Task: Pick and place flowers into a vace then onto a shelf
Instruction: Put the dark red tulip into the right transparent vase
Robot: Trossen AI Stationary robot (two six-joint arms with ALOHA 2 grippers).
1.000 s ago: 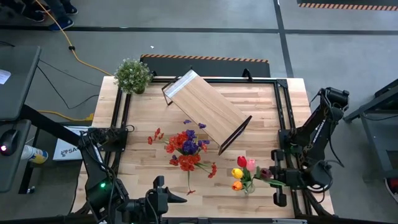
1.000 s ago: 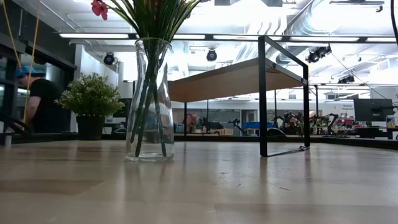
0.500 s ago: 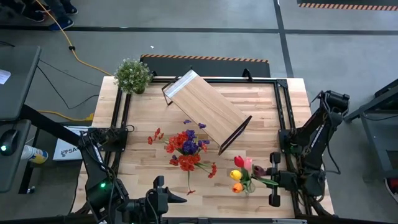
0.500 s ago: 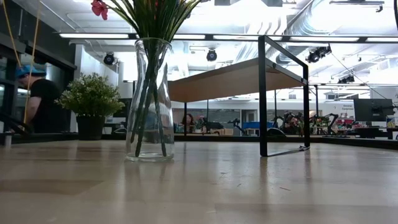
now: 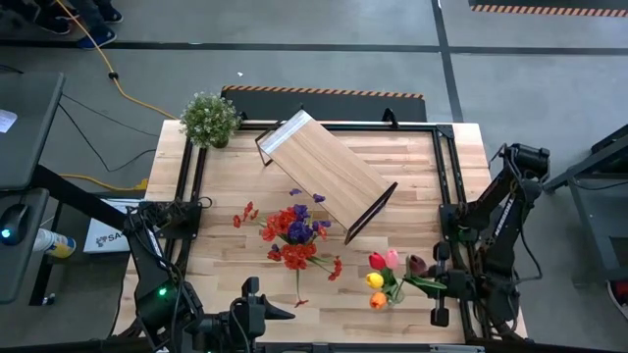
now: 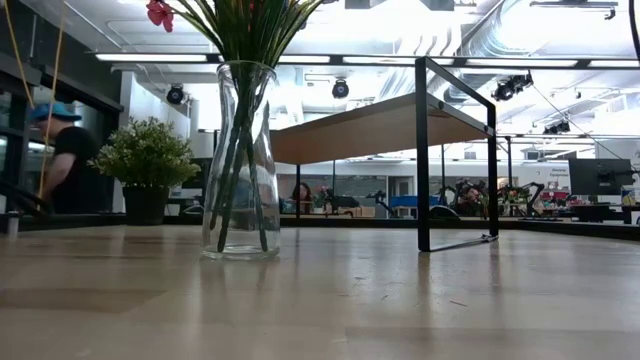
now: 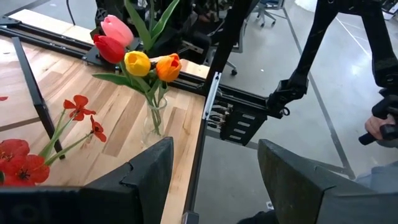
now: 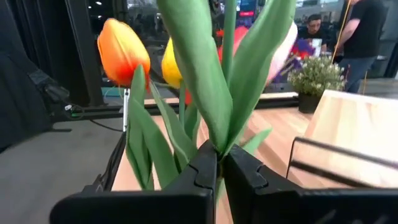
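Observation:
Next, I open my right gripper, back off and reach lower, toward the small vase's rim (image 7: 157,104), because it is pinching the tulip high (image 8: 219,138) among its leaves.
A small glass vase (image 7: 153,122) stands near the table's right front and holds red, pink, yellow and orange tulips (image 5: 378,279). My right gripper (image 5: 429,281) is right beside it, shut on a green tulip stem; a dark maroon tulip head (image 5: 417,263) shows next to it. A taller glass vase (image 6: 240,160) with red and purple flowers (image 5: 294,238) stands mid-table. The shelf (image 5: 324,176) stands on its black legs behind it, set diagonally. My left gripper (image 7: 214,162) waits open at the near edge, holding nothing. My right gripper pinches a green stem (image 8: 219,140) between its two fingers, at the place where several long leaves branch off. The fingers come in level from the table's right side and lie across the stem. The stem rises upright beyond the fingers; its lower end is hidden.
A bushy potted plant (image 5: 209,118) sits at the far left corner. Black rails (image 5: 186,186) run along the table's left and right sides. Red blossoms (image 5: 243,214) on stems reach out to the left of the central vase. A person (image 6: 62,150) stands in the room beyond.
My right gripper has sunk and gone a little toward the table's near edge while rolling at the wrist, still shut on the stem. The tulip heads have shifted slightly toward the near edge with it.

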